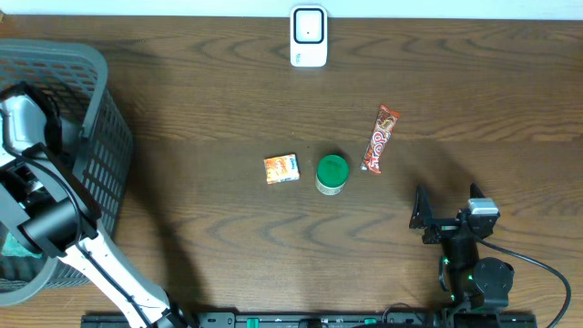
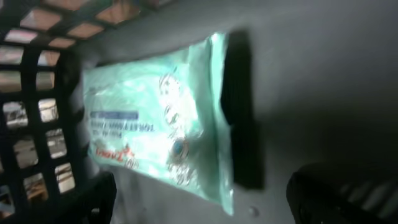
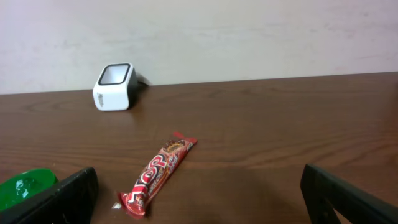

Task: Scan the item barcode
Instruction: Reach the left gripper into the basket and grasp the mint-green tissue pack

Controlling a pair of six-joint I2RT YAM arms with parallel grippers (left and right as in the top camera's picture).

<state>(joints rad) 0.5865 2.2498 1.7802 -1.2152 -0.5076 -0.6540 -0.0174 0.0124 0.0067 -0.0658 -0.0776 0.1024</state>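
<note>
The teal wipes packet's sealed edge points between the open fingers of my left gripper. I should keep moving down until the fingers are on both sides of that edge's corner, then close them.
The white barcode scanner stands at the table's far edge, also in the right wrist view as the scanner. My left arm reaches down into the grey basket. There my left gripper is open above a teal wipes packet lying flat on the basket floor, both fingers apart from it. My right gripper hovers open near the front right, nothing between its fingers. A red candy bar lies just ahead of it, seen as the bar in the wrist view.
A green-lidded jar and a small orange box sit mid-table, left of the candy bar. The basket's mesh wall rises close on the left gripper's left side.
</note>
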